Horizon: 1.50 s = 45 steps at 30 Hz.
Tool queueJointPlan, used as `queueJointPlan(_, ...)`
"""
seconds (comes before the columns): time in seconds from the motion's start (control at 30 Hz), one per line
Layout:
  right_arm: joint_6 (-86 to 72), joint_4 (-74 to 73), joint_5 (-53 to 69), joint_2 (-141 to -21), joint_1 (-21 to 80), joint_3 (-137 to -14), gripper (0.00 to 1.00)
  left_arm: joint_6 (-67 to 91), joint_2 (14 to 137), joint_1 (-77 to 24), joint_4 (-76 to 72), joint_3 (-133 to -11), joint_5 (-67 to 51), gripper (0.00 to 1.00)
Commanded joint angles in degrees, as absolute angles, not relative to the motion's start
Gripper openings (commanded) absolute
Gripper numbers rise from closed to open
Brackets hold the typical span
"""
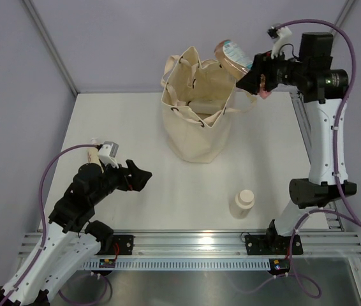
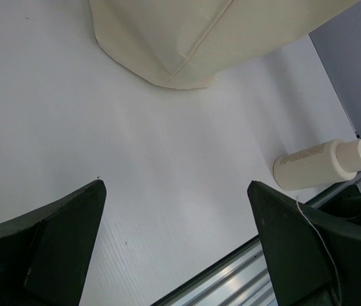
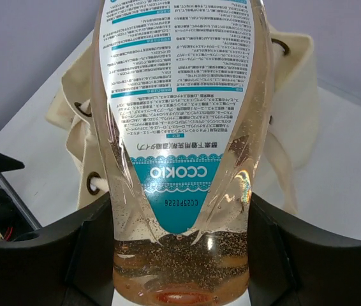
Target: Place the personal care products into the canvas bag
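Note:
My right gripper keeps going over the opening (image 1: 203, 88) and lets go there, because the clear bottle (image 1: 233, 58) is hanging above the canvas bag's rim and the bag's opening is wide open.
The cream canvas bag (image 1: 196, 108) stands open at the back middle of the table, with pale items inside. My right gripper (image 1: 252, 80) is shut on a clear bottle with a white and teal label (image 1: 233, 57), holding it tilted over the bag's right rim. In the right wrist view the bottle (image 3: 180, 146) fills the frame between the fingers, with the bag (image 3: 78, 108) behind it. A cream squat bottle (image 1: 242, 204) stands on the table at the front right; it also shows in the left wrist view (image 2: 324, 164). My left gripper (image 1: 143, 176) is open and empty over the front left.
The bag's base (image 2: 187, 38) shows at the top of the left wrist view. A metal rail (image 1: 193, 245) runs along the table's near edge. A grey frame post (image 1: 50, 44) stands at the back left.

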<state>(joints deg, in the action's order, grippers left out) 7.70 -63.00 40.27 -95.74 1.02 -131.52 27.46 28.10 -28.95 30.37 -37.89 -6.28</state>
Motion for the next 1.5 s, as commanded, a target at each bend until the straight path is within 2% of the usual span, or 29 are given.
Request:
queueJointPlan(0.0, 8.7, -58.5, 35.0, -101.1, 9.2, -140.3, 0.00, 26.9, 28.0, -28.8, 28.9, -39.9, -4.7, 0.99)
queueJointPlan(0.23, 10.8, -55.7, 24.2, -112.0, 20.5, -150.6, 0.00, 28.2, 27.9, -28.9, 29.1, -38.8, -3.3, 0.99)
queueJointPlan(0.47, 12.3, -52.4, 7.4, -119.0, 24.8, -153.3, 0.00, 28.7, 28.0, -28.8, 30.1, -39.5, -2.6, 0.99)
queueJointPlan(0.57, 12.3, -48.2, 6.2, -116.8, 24.2, -147.0, 0.00, 29.4, 26.8, -28.8, 30.1, -38.6, -2.5, 0.99)
queueJointPlan(0.6, 11.8, -45.8, 6.3, -113.2, 24.1, -139.9, 0.00, 29.4, 26.3, -28.8, 30.1, -38.1, -2.5, 0.99)
queueJointPlan(0.73, 12.0, -39.5, 6.1, -106.6, 24.1, -129.4, 0.00, 29.1, 26.0, -28.8, 30.1, -37.5, -2.3, 0.99)
queueJointPlan(0.83, 13.2, -42.1, 6.9, -108.6, 24.1, -129.0, 0.30, 29.2, 26.7, -28.8, 30.5, -37.7, -0.3, 0.99)
queueJointPlan(0.87, 13.9, -43.3, 7.6, -110.2, 24.1, -128.9, 0.44, 29.2, 27.3, -28.8, 30.7, -37.9, 0.3, 0.99)
queueJointPlan(0.9, 14.8, -43.9, 7.7, -110.9, 24.2, -129.4, 0.69, 29.4, 28.0, -28.8, 30.9, -38.2, 2.0, 0.99)
queueJointPlan(1.0, 17.1, -47.7, 9.0, -112.3, 24.1, -134.1, 0.99, 31.4, 32.9, -28.7, 34.7, -41.3, 8.7, 0.99)
queueJointPlan(1.07, 20.4, -48.3, 11.4, -109.6, 24.2, -135.3, 1.00, 31.4, 37.3, -27.7, 37.2, -43.8, 11.3, 0.99)
queueJointPlan(1.17, 23.0, -48.3, 15.5, -104.3, 23.7, -133.1, 0.99, 31.2, 42.5, -23.6, 38.0, -46.3, 9.0, 0.99)
queueJointPlan(1.3, 18.3, -47.4, 22.8, -97.2, 19.9, -129.2, 1.00, 31.3, 46.3, -17.7, 38.1, -47.8, 6.7, 0.99)
queueJointPlan(1.4, 16.0, -46.3, 28.0, -90.3, 15.7, -124.2, 0.99, 33.6, 49.5, -14.1, 40.1, -49.5, 12.6, 0.99)
queueJointPlan(1.47, 14.7, -44.7, 31.8, -84.2, 13.1, -119.6, 0.99, 35.1, 52.8, -11.3, 41.9, -51.3, 20.5, 0.98)
